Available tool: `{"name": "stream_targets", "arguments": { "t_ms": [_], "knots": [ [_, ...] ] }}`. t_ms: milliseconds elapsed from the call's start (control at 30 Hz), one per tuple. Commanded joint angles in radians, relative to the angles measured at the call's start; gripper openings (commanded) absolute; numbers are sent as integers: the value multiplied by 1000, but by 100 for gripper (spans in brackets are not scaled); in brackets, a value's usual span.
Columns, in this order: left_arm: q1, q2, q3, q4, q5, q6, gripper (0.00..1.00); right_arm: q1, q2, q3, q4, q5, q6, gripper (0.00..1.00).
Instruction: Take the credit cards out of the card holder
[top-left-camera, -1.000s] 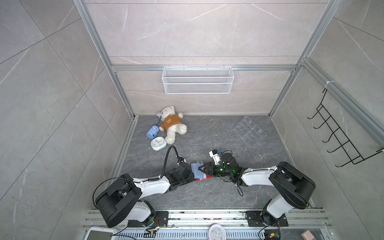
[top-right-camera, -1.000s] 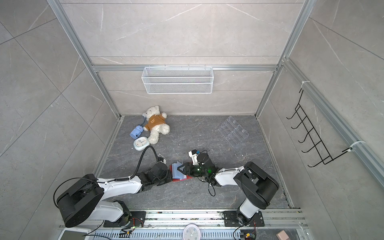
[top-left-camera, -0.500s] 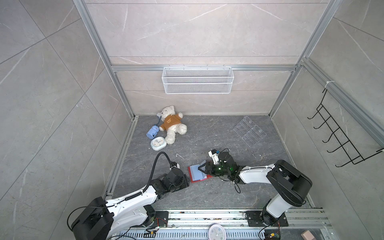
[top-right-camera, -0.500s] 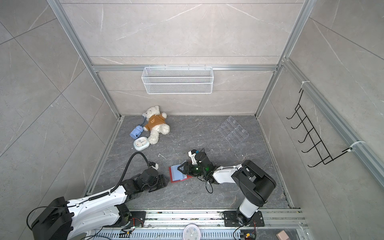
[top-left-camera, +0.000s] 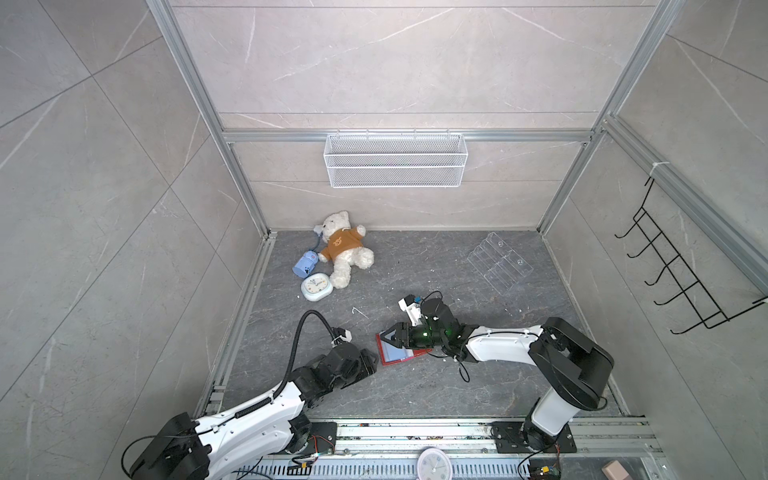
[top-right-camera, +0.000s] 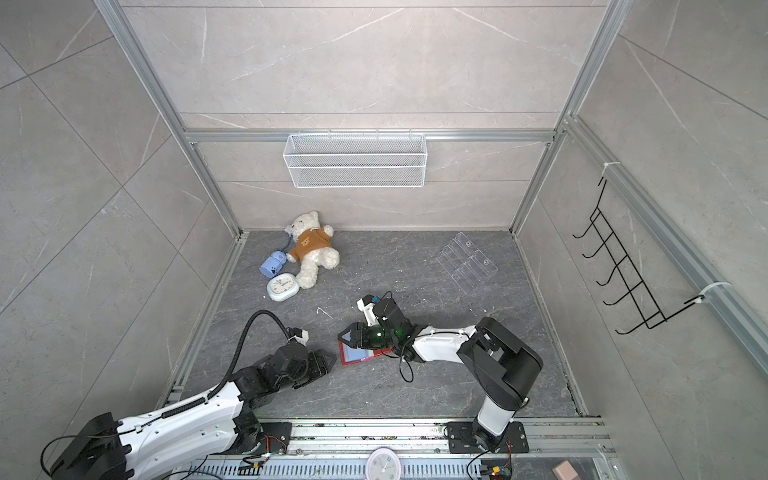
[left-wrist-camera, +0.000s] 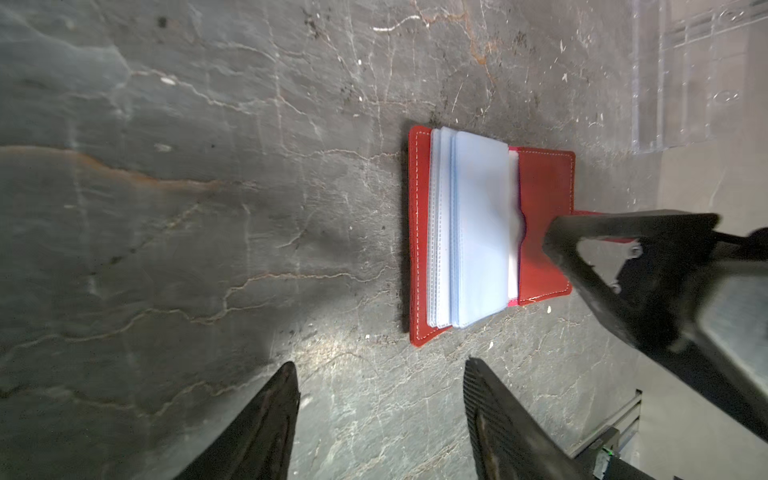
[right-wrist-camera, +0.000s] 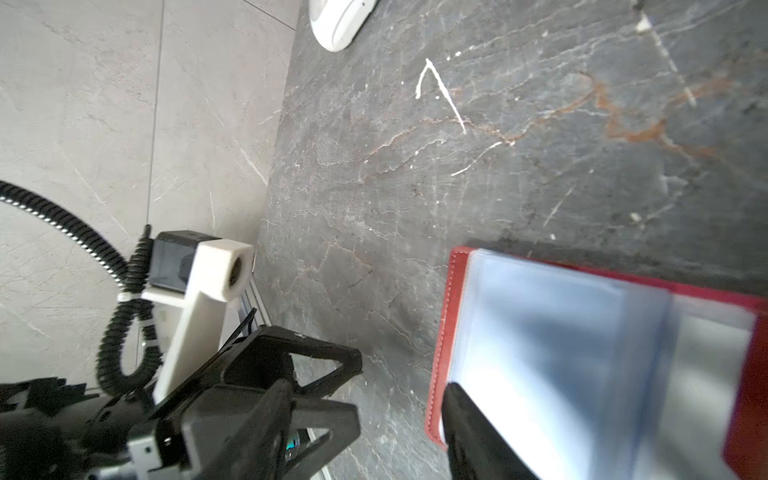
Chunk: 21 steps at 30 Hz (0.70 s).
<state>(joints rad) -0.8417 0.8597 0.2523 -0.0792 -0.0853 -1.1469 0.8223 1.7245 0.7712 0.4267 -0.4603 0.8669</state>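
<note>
The card holder (top-left-camera: 392, 353) is lying loose under the robot's right gripper, so the left gripper should keep the red cover's edge (left-wrist-camera: 420, 324) steady before the right gripper turns the sleeves.
The red card holder (top-left-camera: 398, 354) lies open on the dark floor in both top views, its pale blue plastic sleeves (left-wrist-camera: 478, 232) fanned upward. The credit cards are hidden. My right gripper (top-left-camera: 390, 337) hangs open over the holder. In the left wrist view one of its fingers (left-wrist-camera: 557, 239) hovers above the red cover. In the right wrist view the right gripper (right-wrist-camera: 365, 399) has a fingertip (right-wrist-camera: 457, 403) in the air above the sleeves' edge. My left gripper (top-left-camera: 371, 360) stands just left of the holder, apart from it. Bare floor shows between the left gripper's (left-wrist-camera: 379, 365) open fingers.
A teddy bear (top-left-camera: 343, 249), a blue toy (top-left-camera: 304, 265) and a white clock (top-left-camera: 316, 287) lie at the back left. A clear acrylic rack (top-left-camera: 500, 264) sits at the back right. A wire basket (top-left-camera: 395, 160) hangs on the back wall and black hooks (top-left-camera: 681, 274) on the right wall.
My left gripper has let go of the card holder, opened and drawn back to the near left. The right gripper has stayed over the holder.
</note>
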Motion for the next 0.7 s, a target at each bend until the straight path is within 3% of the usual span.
{"name": "stream_targets", "arguments": {
  "t_ms": [0, 333, 667],
  "knots": [
    [4, -27, -10, 55, -29, -45, 67, -13, 26, 6, -87, 47, -17, 58],
    [69, 124, -68, 382, 113, -79, 64, -54, -4, -23, -195, 131, -64, 43],
    [108, 302, -91, 623, 192, -100, 56, -90, -3, -109, -154, 139, -60, 28]
  ]
}}
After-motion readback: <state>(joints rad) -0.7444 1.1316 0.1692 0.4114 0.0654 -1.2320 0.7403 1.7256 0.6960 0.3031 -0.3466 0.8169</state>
